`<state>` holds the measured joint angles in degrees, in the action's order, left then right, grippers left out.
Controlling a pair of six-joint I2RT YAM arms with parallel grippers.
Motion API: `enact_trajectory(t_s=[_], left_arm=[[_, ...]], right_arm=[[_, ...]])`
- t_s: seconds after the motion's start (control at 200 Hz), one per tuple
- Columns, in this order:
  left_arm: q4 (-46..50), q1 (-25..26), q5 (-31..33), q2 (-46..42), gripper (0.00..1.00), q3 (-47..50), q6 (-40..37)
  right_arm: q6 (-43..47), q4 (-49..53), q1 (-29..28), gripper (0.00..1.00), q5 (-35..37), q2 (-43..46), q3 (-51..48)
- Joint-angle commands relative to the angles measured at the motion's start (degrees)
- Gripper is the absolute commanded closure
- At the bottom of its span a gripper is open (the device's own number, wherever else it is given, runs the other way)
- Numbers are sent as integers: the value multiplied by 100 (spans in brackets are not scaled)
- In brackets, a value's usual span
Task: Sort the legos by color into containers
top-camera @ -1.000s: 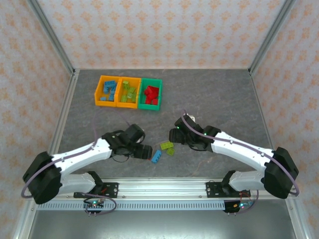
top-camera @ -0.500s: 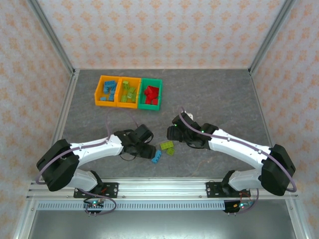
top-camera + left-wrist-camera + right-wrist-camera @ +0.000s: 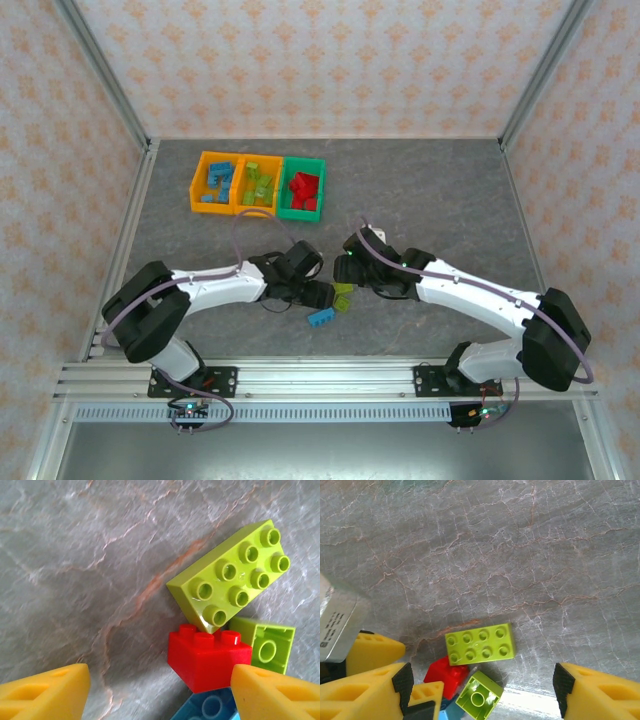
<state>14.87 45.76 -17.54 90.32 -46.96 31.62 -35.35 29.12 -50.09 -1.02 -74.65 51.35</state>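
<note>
Next, I back my left gripper away first, because both grippers are crowding the red brick [image 3: 206, 659], and then take the brick to the green bin [image 3: 302, 189] with my right gripper.
The containers stand in a row at the back left: two orange bins [image 3: 214, 183] [image 3: 256, 185] with blue and lime legos, and a green bin [image 3: 301, 188] with red ones. A small pile of legos lies between the arms: a long lime brick [image 3: 230, 575] [image 3: 480, 644], a red brick [image 3: 207, 655] [image 3: 447, 675], an upturned small lime brick [image 3: 265, 647] [image 3: 479, 696] and a blue brick [image 3: 321, 317] [image 3: 210, 707]. My left gripper [image 3: 325, 293] [image 3: 160, 695] is open and low at the pile, the red brick just inside its right finger [image 3: 275, 692]. My right gripper [image 3: 352, 275] [image 3: 482, 700] hangs open above the same pile.
The two grippers are very close together. In the right wrist view the left gripper's yellow fingers [image 3: 425, 700] show beside the red brick. Grey table [image 3: 430, 200] stretches open to the right and back. Metal frame posts [image 3: 130, 215] edge the table.
My left arm has reached to the right, bringing its gripper up to the pile. The blue brick has slid slightly right. My right gripper has edged a little left.
</note>
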Motion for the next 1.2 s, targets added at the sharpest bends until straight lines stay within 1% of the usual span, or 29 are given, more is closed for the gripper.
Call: enact_trajectory(t_s=[0.0,0.055,0.165,0.27,0.345,0.395,0.475,0.49,0.535,0.601,0.736,0.861,0.906,0.971,1.011,1.106,1.196], left_arm=[[-145,38,231,-6,25,-38,-51],[-326,40,373,-273,25,111,-3],[-459,38,658,-1212,26,471,-66],[90,34,1118,-2112,26,554,-404],[569,28,1533,-2769,26,616,-534],[905,13,1820,-3168,25,635,-576],[1385,-13,2271,-3776,24,691,-539],[1453,-26,2347,-3890,23,705,-521],[1634,-64,2495,-4171,19,767,-488],[1806,-134,2599,-4500,18,851,-439],[1941,-234,2654,-4823,17,1025,-323],[1984,-262,2617,-4884,16,1067,-296],[1990,-273,2599,-4875,16,1066,-305],[2001,-278,2571,-4875,16,1057,-322],[2010,-278,2563,-4875,16,1051,-344],[1991,-293,2567,-4850,16,1064,-391],[1920,-309,2529,-4754,16,1066,-426]], right_arm=[[-56,120,-54,24,155,7,132],[-49,115,-63,24,150,-14,87],[-49,183,-63,24,182,-263,113],[-46,276,-63,22,238,-785,302],[-19,318,-63,21,0,-1239,488],[49,205,-158,24,-233,-1437,576],[148,-55,-465,29,-223,-1498,599],[153,-78,-513,31,-219,-1506,608],[180,-63,-630,35,-189,-1582,659],[288,42,-790,38,-100,-1725,786],[595,432,-1020,44,-65,-2242,1271],[659,703,-1170,49,321,-2621,1600],[620,796,-1170,49,480,-2728,1651],[582,1000,-1173,41,728,-2820,1704],[603,1112,-1170,39,830,-2837,1702],[720,1227,-1177,38,838,-2740,1610],[801,1189,-1172,40,691,-2678,1476]])
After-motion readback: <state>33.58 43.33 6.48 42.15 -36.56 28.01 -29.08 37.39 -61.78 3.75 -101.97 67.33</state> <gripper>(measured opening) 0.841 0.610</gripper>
